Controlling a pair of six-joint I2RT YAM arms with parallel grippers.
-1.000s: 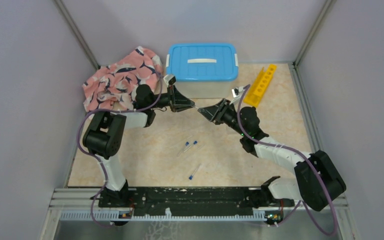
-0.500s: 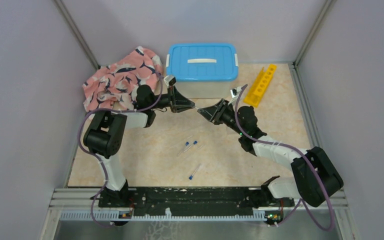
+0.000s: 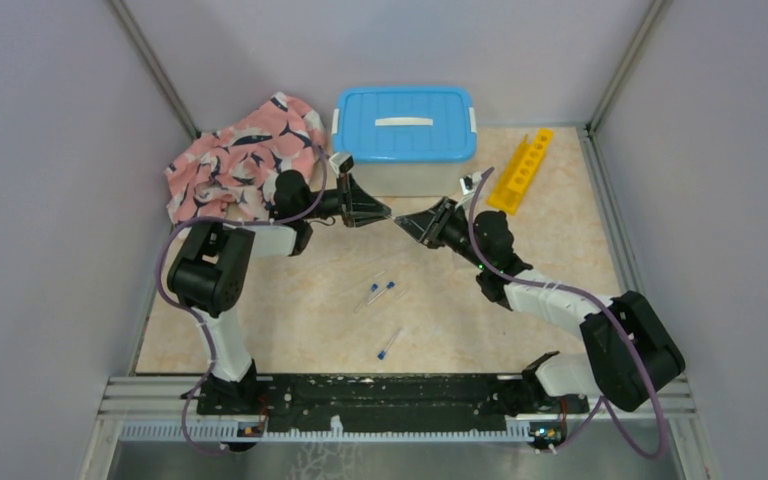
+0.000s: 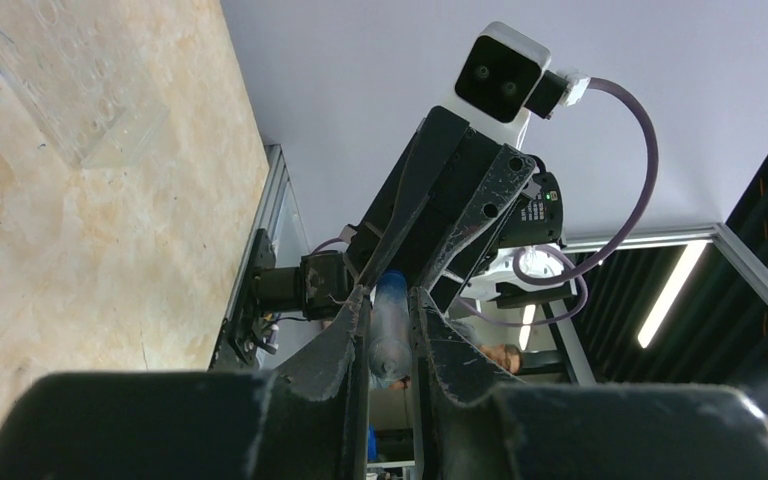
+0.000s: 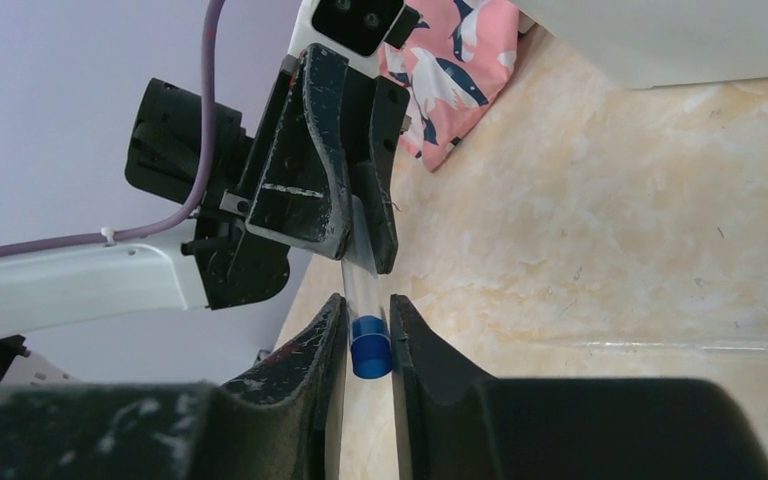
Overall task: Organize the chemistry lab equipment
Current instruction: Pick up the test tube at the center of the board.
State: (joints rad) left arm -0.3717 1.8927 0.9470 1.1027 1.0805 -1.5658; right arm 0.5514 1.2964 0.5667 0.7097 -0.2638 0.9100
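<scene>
I should open my left gripper, which covers the tube's rounded clear end (image 4: 390, 364), and back it away before my right gripper lowers the tube into the clear rack (image 4: 98, 88).
Both arms meet in mid-air in front of the bin, holding one thin clear tube (image 3: 395, 217) with a blue cap between them. My left gripper (image 3: 390, 213) is shut on the tube's rounded clear end (image 4: 390, 335). My right gripper (image 5: 368, 305) faces it, its jaws shut on the blue cap (image 5: 370, 348). On the table below lie two capped tubes (image 3: 381, 291) side by side and a third tube (image 3: 388, 345) nearer the arms' bases. The long yellow holed rack (image 3: 522, 170) lies at the back right.
A white bin with a blue lid (image 3: 405, 125) stands at the back centre, just behind the grippers. A pink whale-patterned cloth (image 3: 240, 160) is heaped at the back left. Grey walls close in the left, right and far sides.
The right gripper's jaws have narrowed onto the blue cap. The left gripper keeps its grip on the tube, and both arms have barely moved.
</scene>
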